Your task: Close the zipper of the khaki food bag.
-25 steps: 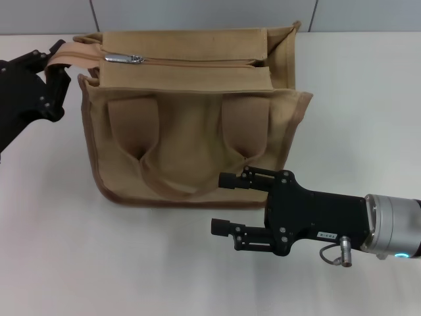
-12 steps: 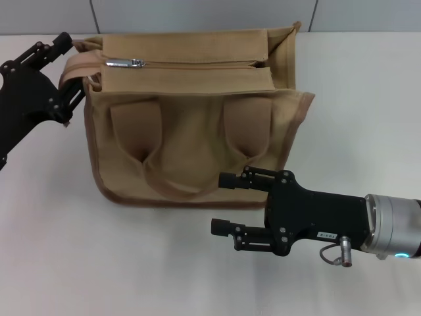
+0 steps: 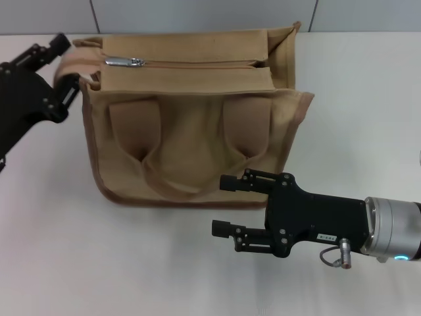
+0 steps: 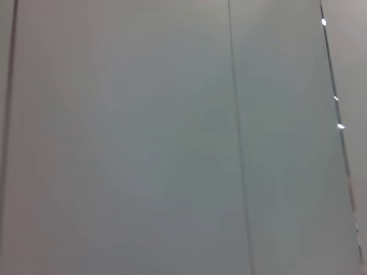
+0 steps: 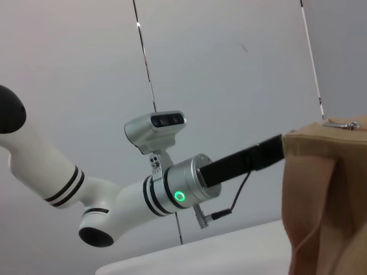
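I need to grip closer to the bag's top corner with my left gripper, because it is at the strap's loose end. I should do this before my right gripper takes the pull tab.
The khaki food bag stands on the white table, its front pocket and two strap handles facing me. The zipper runs along its top, with the silver pull tab at the left end. The tape looks drawn together, apart from a small dark gap at the right end. My left gripper is open at the bag's top left corner, with the end of a strap between its fingers. My right gripper is open and empty at the bag's lower front edge. The right wrist view shows the bag and the pull tab.
A grey panelled wall runs behind the table. The left wrist view shows only that wall. The right wrist view shows my left arm, white with a green ring, reaching to the bag.
My left gripper opened at the bag's top left corner, around the strap end, then eased back slightly. My right gripper stayed still.
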### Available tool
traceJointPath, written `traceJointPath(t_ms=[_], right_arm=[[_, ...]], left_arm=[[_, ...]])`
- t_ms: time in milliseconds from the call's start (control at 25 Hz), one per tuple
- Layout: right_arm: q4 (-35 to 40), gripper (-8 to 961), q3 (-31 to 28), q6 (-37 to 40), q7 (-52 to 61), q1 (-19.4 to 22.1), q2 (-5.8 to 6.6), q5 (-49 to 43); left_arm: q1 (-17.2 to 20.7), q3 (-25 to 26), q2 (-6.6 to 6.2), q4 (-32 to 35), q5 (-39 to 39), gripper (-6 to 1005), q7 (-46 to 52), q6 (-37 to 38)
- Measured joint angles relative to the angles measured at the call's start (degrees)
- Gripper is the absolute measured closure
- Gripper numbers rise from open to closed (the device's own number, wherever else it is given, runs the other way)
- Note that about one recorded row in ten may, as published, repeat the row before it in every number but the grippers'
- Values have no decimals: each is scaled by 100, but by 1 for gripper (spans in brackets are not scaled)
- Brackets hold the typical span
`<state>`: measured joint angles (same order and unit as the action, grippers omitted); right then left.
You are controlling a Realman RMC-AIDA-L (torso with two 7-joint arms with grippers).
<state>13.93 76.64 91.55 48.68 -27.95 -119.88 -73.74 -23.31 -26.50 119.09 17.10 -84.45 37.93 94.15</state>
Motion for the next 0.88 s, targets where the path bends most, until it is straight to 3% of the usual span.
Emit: traceJointPath(t_ms=[160,680,880], right_arm=[[-30,229,0,-4,0,0,0,0],[-66,229,0,-12,26,25,0,0],[-80,229,18,64,44,44,0,56]], left_arm=[[42,-10,-4,-112,319,571,-7,135],[-33,-193,-17,-75,101,999,-8,155],[-29,-172,-8,-122,123,995,-11,150]])
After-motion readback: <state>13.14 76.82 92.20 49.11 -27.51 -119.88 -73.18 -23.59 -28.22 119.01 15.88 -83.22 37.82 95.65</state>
